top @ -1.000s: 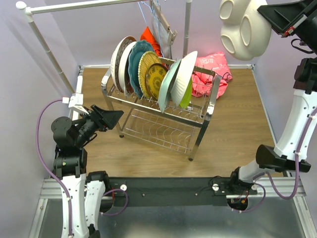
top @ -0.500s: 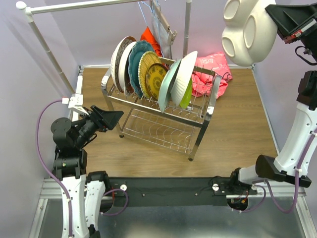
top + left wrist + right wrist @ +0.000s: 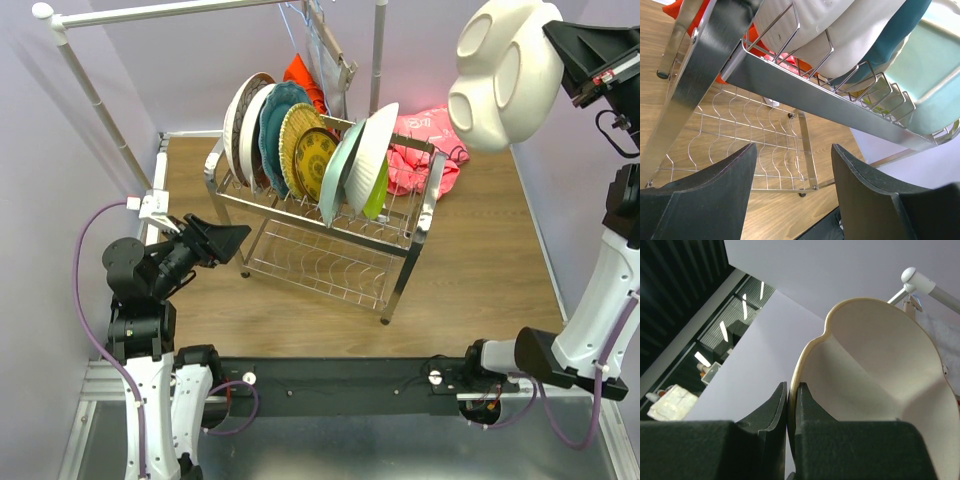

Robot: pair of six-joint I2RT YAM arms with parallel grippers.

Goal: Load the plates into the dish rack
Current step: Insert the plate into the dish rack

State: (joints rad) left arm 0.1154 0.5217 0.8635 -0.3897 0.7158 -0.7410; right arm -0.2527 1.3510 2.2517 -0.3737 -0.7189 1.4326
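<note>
The white divided plate [image 3: 503, 78] hangs tilted past the rack's end. Next, my right gripper brings it in, square to the free slots [image 3: 403, 205] by the lime green plate.
The steel dish rack [image 3: 405, 255] stands mid-table with several plates [image 3: 290, 135] upright in its top tier: white, teal, yellow patterned, pale aqua and lime green ones. High at the upper right my right gripper [image 3: 552, 50] is shut on the rim of a white divided plate [image 3: 505, 75], held in the air well above the rack's right end. The right wrist view shows that plate's rim [image 3: 807, 365] pinched between the fingers [image 3: 772, 412]. My left gripper [image 3: 235, 238] hangs open beside the rack's left leg, nothing between its fingers [image 3: 715, 195]; rack wires [image 3: 805, 65] fill its view.
A white-poled clothes rail [image 3: 90, 90] crosses the back left. An orange cloth [image 3: 305, 78] and a pink cloth [image 3: 425, 140] lie behind the rack. Lavender walls close the wooden table [image 3: 480, 260] on three sides.
My right gripper has carried the white divided plate a little to the right and tilted it. The left arm and the racked plates have not moved.
</note>
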